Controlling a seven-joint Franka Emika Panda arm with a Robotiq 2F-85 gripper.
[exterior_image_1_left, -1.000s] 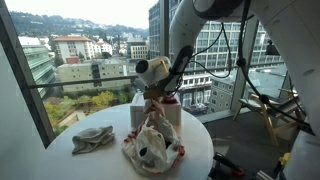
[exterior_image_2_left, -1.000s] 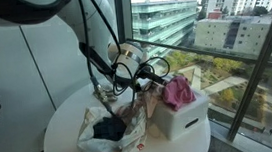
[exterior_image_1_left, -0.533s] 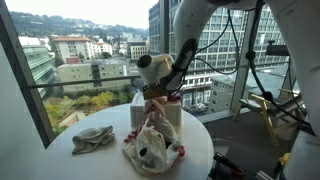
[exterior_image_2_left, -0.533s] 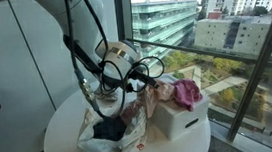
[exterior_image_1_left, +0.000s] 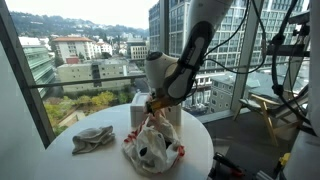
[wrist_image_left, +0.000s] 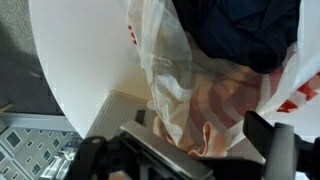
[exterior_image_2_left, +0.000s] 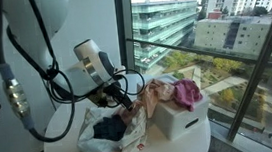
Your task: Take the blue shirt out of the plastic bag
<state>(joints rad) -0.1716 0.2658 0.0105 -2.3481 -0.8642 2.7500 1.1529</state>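
The bag's loose top edge (wrist_image_left: 182, 108) is under my open gripper, so I should move back above the bag's opening and go down onto the blue shirt (exterior_image_2_left: 110, 128) before closing.
A white plastic bag with red print (exterior_image_1_left: 152, 146) (exterior_image_2_left: 131, 127) lies crumpled on the round white table (exterior_image_1_left: 108, 160). The dark blue shirt (exterior_image_2_left: 109, 129) (wrist_image_left: 245, 30) sits inside it and shows through the bag's mouth. My gripper (exterior_image_1_left: 154, 106) (exterior_image_2_left: 122, 96) hangs just above the bag's top edge. In the wrist view the gripper (wrist_image_left: 185, 150) is open, its fingers (wrist_image_left: 268, 135) wide apart. Loose plastic (wrist_image_left: 180, 85) lies between them, not pinched. The shirt is a short way beyond the fingertips.
A white box (exterior_image_2_left: 180, 120) (exterior_image_1_left: 165, 113) stands right behind the bag, with a pink cloth (exterior_image_2_left: 183, 92) on top. A grey rag (exterior_image_1_left: 92, 138) lies on the table toward the window. The table edge is close to the right of the bag, but there is wide space to its left.
The gripper has opened wider. The arm has swung over and now stands more upright above the bag.
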